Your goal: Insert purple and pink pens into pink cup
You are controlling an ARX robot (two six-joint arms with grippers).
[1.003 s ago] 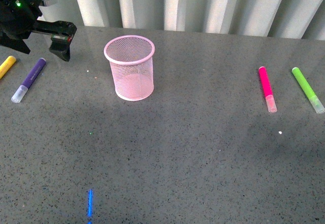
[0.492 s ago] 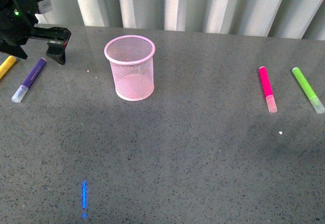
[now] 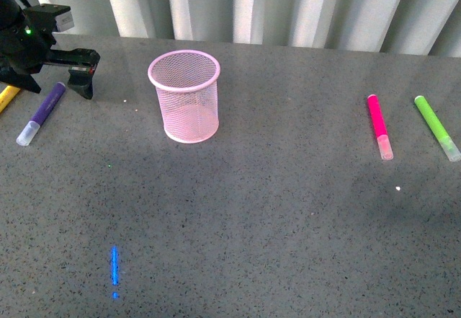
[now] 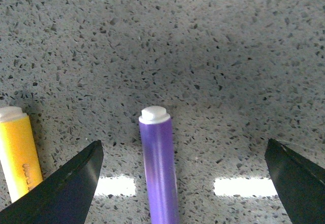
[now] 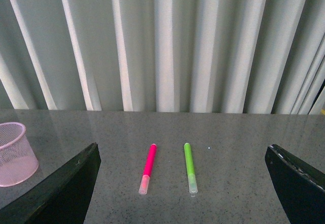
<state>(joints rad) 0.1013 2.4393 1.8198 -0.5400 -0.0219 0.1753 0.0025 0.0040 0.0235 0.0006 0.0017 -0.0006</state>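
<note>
I expect the slim purple pen (image 3: pixel 42 113) to tip over and lean on the cup's rim when I put it in, because the pink cup's wide opening (image 3: pixel 184 71) is much bigger than the pen.
The pink cup (image 3: pixel 184 96) stands upright on the grey table, left of centre. The purple pen (image 3: pixel 42 113) lies flat at the far left, its pale cap toward the front. My left gripper (image 3: pixel 54 80) hangs open over the pen's far end. In the left wrist view the purple pen (image 4: pixel 160 168) lies between the wide-spread jaws of the left gripper (image 4: pixel 183 148), nearer one finger, untouched. The pink pen (image 3: pixel 377 123) lies at the right. The right wrist view shows the pink pen (image 5: pixel 148 165) and the pink cup (image 5: pixel 15 155) ahead of my open right gripper (image 5: pixel 183 150), which holds nothing.
A yellow marker (image 3: pixel 9 96) lies just left of the purple pen, seen close beside it as the yellow marker (image 4: pixel 19 153). A lime-green marker (image 3: pixel 434 125) lies right of the pink pen. White pleated curtains back the table's far edge.
My left gripper has shifted left and lower, ending over the purple pen's far end. The pens and the cup have not moved.
</note>
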